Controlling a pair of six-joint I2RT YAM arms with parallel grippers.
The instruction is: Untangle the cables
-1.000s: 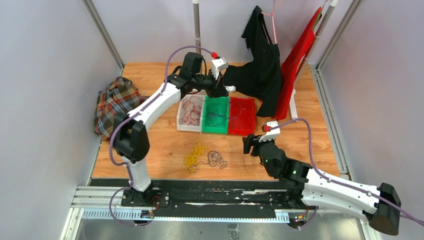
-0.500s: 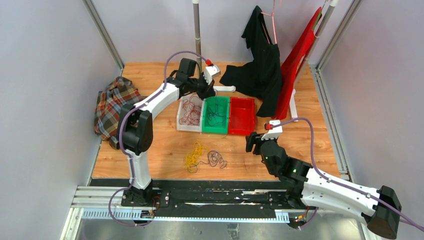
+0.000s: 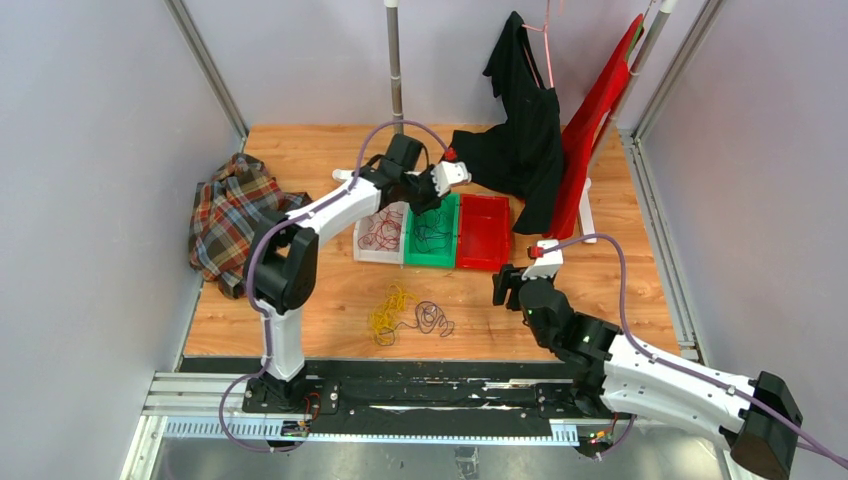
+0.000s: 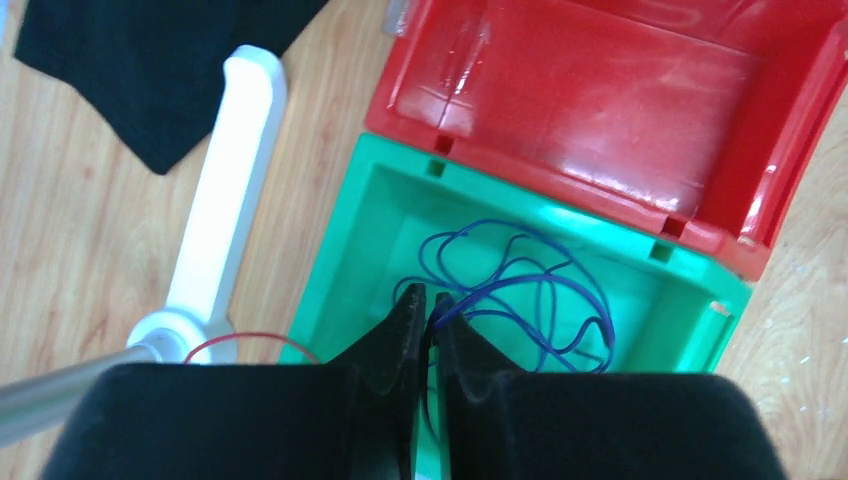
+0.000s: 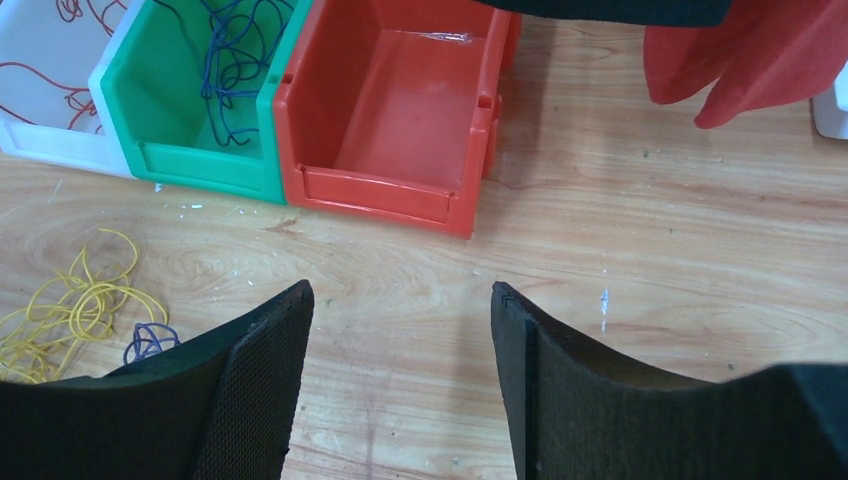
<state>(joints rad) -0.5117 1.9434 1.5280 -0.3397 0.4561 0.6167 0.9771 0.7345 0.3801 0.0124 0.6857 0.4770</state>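
Note:
I expect the dark blue-purple heap (image 3: 430, 318) to lift free and leave the yellow heap behind, as the blue-purple heap's loops (image 3: 434, 317) lie mostly out to the side.
Blue cables (image 4: 520, 290) lie coiled in the green bin (image 4: 345, 250). My left gripper (image 4: 428, 292) hangs over that bin, its jaws pressed together on one blue strand that comes out at the tips. From above, the left gripper (image 3: 428, 195) sits at the green bin's (image 3: 430, 258) back edge. Dark red cables (image 3: 380, 230) fill the white bin (image 3: 362, 250). A yellow bunch (image 3: 388, 308) and a small dark blue-purple bunch (image 3: 432, 318) lie tangled on the table. My right gripper (image 5: 400, 290) stands open above bare wood, in front of the empty red bin (image 5: 400, 110).
A plaid cloth (image 3: 232, 215) lies at the left table edge. A black garment (image 3: 520, 130) and a red one (image 3: 600, 110) hang at the back right. A white stand foot (image 4: 225, 190) lies beside the green bin. A metal pole (image 3: 395, 60) rises at the back.
My left gripper came down at the back of the green bin. The right arm shifted only slightly.

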